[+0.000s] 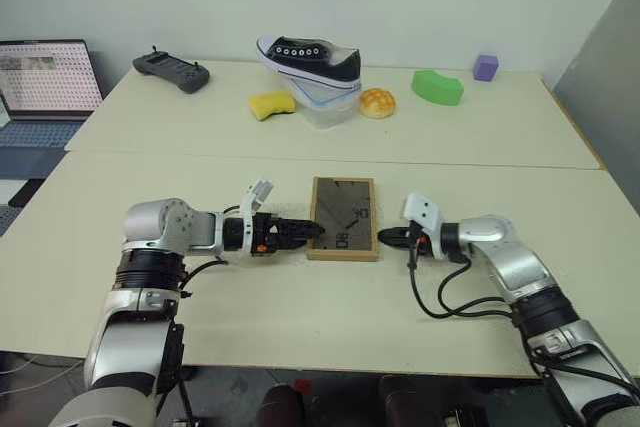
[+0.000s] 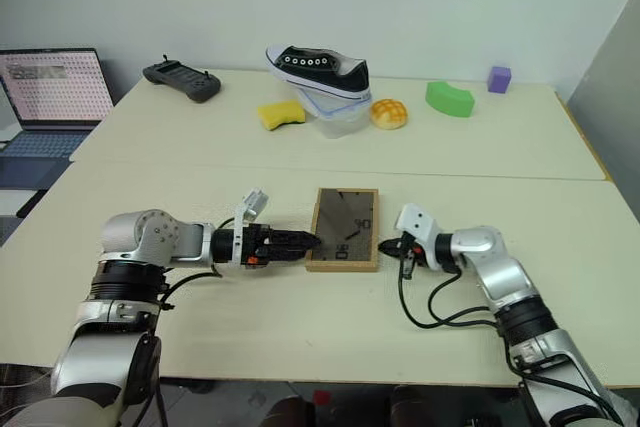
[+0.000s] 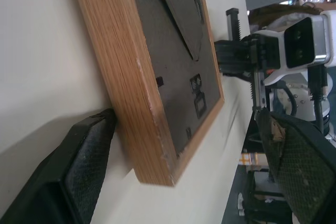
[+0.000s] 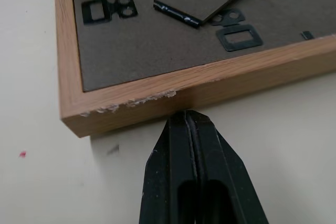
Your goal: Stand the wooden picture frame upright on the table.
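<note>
The fold-out stand [image 1: 346, 205] is flat against the back panel of the picture frame. Next, I lift the picture frame by its edge [image 3: 126, 93] with my left gripper, and then open the stand with my right gripper before setting the frame upright.
The wooden picture frame [image 1: 343, 218] lies flat on the table [image 1: 250, 317], dark back panel and fold-out stand facing up. My left gripper [image 1: 305, 232] is open at the frame's left edge. In the left wrist view one finger [image 3: 84, 161] rests on the table against that light-wood edge [image 3: 121, 66], and the other [image 3: 299, 166] hangs over the back panel. My right gripper [image 1: 385, 238] is shut with nothing in it. Its tips [image 4: 184, 119] touch the frame's right edge close to the near corner.
Beyond the table's seam [image 1: 200, 152] stand a black sneaker [image 1: 310, 60] on a clear container, a yellow sponge [image 1: 272, 104], a bun [image 1: 377, 102], a green block [image 1: 437, 86], a purple cube [image 1: 486, 67] and a black controller [image 1: 172, 70]. A laptop [image 1: 45, 82] is at the far left.
</note>
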`<action>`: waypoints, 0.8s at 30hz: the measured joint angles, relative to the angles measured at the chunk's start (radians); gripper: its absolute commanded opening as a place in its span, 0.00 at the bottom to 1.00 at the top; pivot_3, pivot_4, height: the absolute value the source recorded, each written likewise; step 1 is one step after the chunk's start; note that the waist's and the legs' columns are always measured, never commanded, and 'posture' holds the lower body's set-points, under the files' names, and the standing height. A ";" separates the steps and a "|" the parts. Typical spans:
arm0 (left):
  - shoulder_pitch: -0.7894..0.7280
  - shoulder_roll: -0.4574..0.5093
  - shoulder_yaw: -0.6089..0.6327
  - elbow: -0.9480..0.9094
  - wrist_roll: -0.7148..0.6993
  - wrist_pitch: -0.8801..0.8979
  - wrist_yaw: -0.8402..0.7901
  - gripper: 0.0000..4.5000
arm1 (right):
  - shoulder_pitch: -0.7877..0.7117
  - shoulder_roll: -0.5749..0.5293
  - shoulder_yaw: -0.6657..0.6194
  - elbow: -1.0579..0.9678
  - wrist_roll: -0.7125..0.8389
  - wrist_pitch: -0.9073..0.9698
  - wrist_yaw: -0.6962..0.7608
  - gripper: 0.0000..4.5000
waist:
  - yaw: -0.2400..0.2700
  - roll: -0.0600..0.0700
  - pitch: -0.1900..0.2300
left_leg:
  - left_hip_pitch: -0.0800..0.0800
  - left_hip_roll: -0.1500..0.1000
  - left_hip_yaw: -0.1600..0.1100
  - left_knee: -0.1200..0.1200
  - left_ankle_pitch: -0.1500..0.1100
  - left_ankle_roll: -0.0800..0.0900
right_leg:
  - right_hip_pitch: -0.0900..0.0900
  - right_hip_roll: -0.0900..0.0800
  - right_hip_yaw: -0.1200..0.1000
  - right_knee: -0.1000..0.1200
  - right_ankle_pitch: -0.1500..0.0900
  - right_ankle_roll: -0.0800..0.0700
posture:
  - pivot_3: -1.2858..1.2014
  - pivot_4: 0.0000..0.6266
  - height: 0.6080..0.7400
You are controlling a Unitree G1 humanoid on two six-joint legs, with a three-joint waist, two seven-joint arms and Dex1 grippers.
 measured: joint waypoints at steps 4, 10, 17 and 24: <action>-0.004 -0.027 -0.020 0.018 0.009 -0.049 -0.018 1.00 | -0.007 0.018 0.005 0.016 -0.020 -0.025 -0.010 0.01 | 0.007 0.000 0.000 | 0.001 -0.001 -0.001 0.000 0.000 0.000 | 0.004 -0.001 -0.002 -0.002 0.000 0.000 | 0.52 0.24 1.00; -0.005 -0.041 -0.039 0.035 0.018 -0.082 -0.037 0.80 | 0.006 0.015 0.003 0.009 -0.022 -0.036 -0.014 0.00 | 0.007 0.000 0.000 | 0.002 0.000 -0.003 0.000 0.000 0.000 | 0.007 -0.001 -0.004 -0.004 0.000 0.000 | 0.52 0.24 1.00; -0.014 -0.069 -0.035 0.080 0.020 -0.094 -0.046 0.48 | 0.016 0.005 0.001 -0.001 -0.023 -0.042 -0.023 0.00 | 0.005 0.000 0.000 | 0.002 0.000 -0.003 0.000 0.000 0.000 | 0.007 -0.001 -0.005 -0.005 0.000 0.000 | 0.52 0.24 1.00; -0.042 -0.108 0.027 0.102 0.012 -0.110 -0.011 0.29 | 0.016 -0.001 0.001 -0.002 -0.030 -0.055 -0.029 0.00 | 0.002 0.000 0.000 | 0.002 0.000 -0.004 0.000 -0.002 0.003 | 0.007 -0.001 -0.005 -0.005 0.000 0.000 | 0.52 0.24 1.00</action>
